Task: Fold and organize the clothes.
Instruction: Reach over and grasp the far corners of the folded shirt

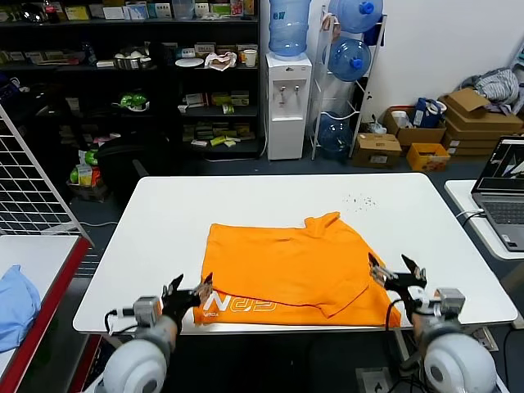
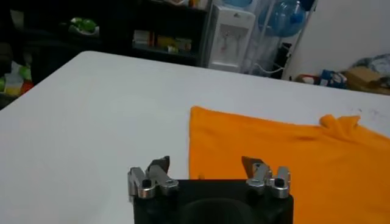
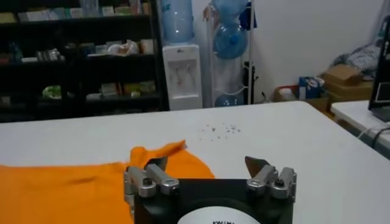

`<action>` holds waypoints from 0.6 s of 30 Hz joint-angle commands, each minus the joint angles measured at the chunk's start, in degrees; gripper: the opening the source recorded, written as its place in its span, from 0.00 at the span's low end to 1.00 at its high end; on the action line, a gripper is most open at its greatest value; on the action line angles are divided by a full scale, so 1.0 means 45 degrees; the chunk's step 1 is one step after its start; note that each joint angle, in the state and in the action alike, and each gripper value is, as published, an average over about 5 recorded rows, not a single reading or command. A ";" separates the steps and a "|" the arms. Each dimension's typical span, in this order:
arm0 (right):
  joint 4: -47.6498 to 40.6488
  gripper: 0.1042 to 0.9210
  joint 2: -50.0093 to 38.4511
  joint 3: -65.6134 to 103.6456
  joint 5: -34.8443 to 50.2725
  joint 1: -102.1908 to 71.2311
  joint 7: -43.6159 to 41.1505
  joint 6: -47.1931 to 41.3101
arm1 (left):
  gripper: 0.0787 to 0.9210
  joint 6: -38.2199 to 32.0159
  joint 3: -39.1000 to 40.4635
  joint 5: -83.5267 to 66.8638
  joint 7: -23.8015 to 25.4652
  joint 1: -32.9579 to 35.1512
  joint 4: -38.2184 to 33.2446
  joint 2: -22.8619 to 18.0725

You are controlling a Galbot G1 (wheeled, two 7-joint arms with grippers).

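Observation:
I expect the orange T-shirt (image 1: 278, 262) to fold over into a long piece of cloth when I pull the T-shirt's far edge closer, because a limp bump (image 1: 322, 223) rises from that edge.
The orange T-shirt (image 1: 291, 266) lies folded on the white table (image 1: 164, 237), with white lettering along its near edge and a flap laid over its right half. My left gripper (image 1: 190, 289) hovers open at the shirt's near left corner, holding nothing. My right gripper (image 1: 396, 272) hovers open at the near right corner, also empty. In the left wrist view the left gripper (image 2: 206, 163) stands wide over the T-shirt (image 2: 292, 158) edge. In the right wrist view the right gripper (image 3: 206, 161) is spread above the T-shirt (image 3: 73, 185) and bare table.
A light blue cloth (image 1: 15, 303) lies on a side table at the left. A laptop (image 1: 506, 192) sits on another table at the right. Dark specks (image 1: 360, 199) dot the table's far right. Shelves, a water dispenser (image 1: 288, 102) and boxes stand behind.

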 commanded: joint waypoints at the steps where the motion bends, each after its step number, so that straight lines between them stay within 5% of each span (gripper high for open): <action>1: -0.4280 0.99 -0.0262 -0.2549 0.1572 0.6017 0.0940 -0.1498 | 0.90 0.0309 0.2183 -0.1992 0.1217 -0.6554 0.5638 -0.0682; 6: -0.6191 1.00 0.0704 -0.3356 0.1640 0.7375 0.1024 -0.2120 | 0.99 0.0319 0.2852 -0.1912 0.1903 -0.7527 0.7103 -0.1031; 18: -0.8380 1.00 0.2320 -0.4368 0.1172 0.8773 0.1015 -0.2679 | 1.00 0.0417 0.3598 -0.1289 0.3032 -0.8598 0.9275 -0.1574</action>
